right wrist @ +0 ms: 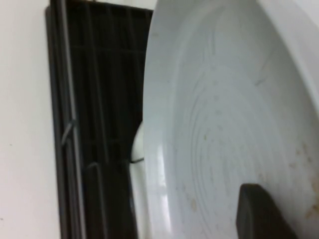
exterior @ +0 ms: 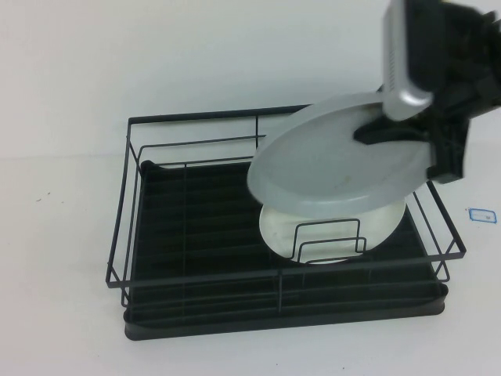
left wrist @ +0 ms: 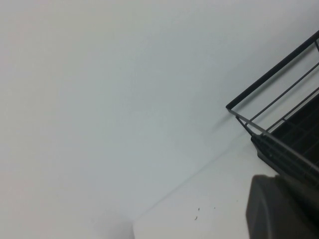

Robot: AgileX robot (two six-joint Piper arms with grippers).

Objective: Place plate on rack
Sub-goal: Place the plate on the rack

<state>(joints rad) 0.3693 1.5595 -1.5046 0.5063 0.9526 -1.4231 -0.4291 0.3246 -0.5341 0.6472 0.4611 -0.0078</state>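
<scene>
The pale grey plate hangs slanted over the white plate. Next, my right gripper tilts it steeper and lowers it in front, just behind the wire dividers.
The pale grey plate hangs tilted above the right half of the black wire rack, held by its right rim in my right gripper, which is shut on it. Its ringed inner face fills much of the right wrist view, with one dark finger pressed on it. A creamier white plate stands in the rack's dividers right below it. My left gripper shows only in the left wrist view, low beside the rack's corner; it is out of the high view.
The rack stands on a white table. A small blue-edged tag lies on the table to the right of the rack. Upright wire dividers rise in front of the white plate.
</scene>
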